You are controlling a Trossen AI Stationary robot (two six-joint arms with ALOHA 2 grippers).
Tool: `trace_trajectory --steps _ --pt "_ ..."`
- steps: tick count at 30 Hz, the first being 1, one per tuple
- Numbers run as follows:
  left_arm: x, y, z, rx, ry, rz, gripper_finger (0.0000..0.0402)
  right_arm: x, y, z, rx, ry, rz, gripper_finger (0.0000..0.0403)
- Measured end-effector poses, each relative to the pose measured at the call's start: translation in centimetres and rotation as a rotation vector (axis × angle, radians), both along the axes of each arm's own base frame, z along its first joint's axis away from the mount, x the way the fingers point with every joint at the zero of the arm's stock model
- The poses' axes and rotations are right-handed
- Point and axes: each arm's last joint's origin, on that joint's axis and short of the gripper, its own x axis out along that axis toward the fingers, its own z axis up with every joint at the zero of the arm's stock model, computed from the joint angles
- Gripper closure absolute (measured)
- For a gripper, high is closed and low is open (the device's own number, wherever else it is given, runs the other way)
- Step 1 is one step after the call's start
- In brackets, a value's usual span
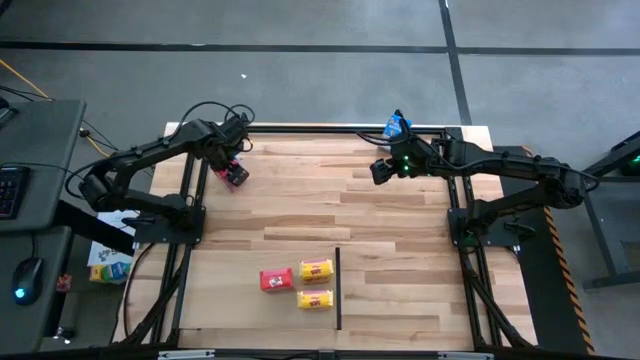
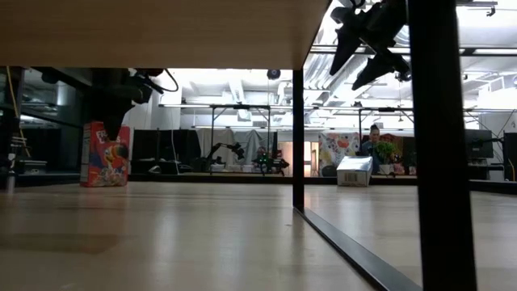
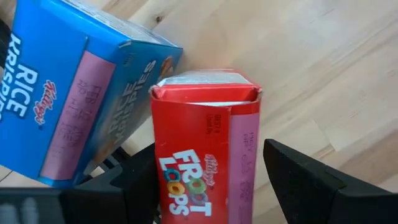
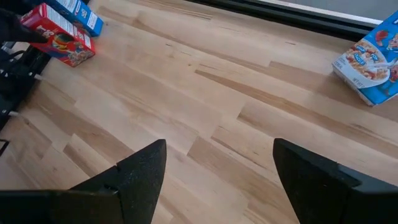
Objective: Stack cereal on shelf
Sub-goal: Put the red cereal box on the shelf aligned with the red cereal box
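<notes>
Thin folded card edges (image 3: 217, 103) can be seen at the carton's top end. The red carton's sides (image 3: 206, 162) will therefore squeeze inward when I grip and lift it.
A red Froot Loops carton (image 3: 205, 143) stands upright on the table (image 2: 105, 153) near the far left corner, and a blue Rice Krispies carton (image 3: 74, 87) is right beside it. My left gripper (image 3: 208, 149) is open, with one finger on each side of the red carton (image 1: 237, 176). My right gripper (image 4: 219, 143) is open and hovers high over the far right of the table (image 1: 382, 172). A second blue carton (image 4: 370, 56) lies at the far edge (image 1: 397, 126). One red carton (image 1: 276, 279) and two yellow cartons (image 1: 316, 270) (image 1: 315, 298) lie near the near edge. My left gripper comes at the red carton's top end (image 3: 205, 93) with its fingers along the carton's sides. One finger (image 3: 134, 180) lies close against a side and the other finger (image 3: 298, 180) stands clear of it. I cannot tell whether the near finger touches.
A thin black divider (image 1: 338, 288) stands beside the yellow cartons; in the low view it is a black post with a rail (image 2: 297, 137) under a wooden board (image 2: 153, 32). Bare wood fills the table's middle (image 1: 330, 200). The arm bases stand at the left and right edges.
</notes>
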Motion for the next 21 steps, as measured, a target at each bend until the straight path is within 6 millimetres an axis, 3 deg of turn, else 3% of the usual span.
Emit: trace_trajectory --steps 8,21 --pt "-0.10 -0.29 -0.02 -0.026 0.011 0.018 0.0163 0.00 -0.01 0.00 -0.006 0.003 0.004 0.0116" --pt "-0.07 -0.51 0.39 -0.058 -0.053 0.049 0.0266 -0.03 -0.06 0.01 -0.038 0.019 0.008 0.0116"
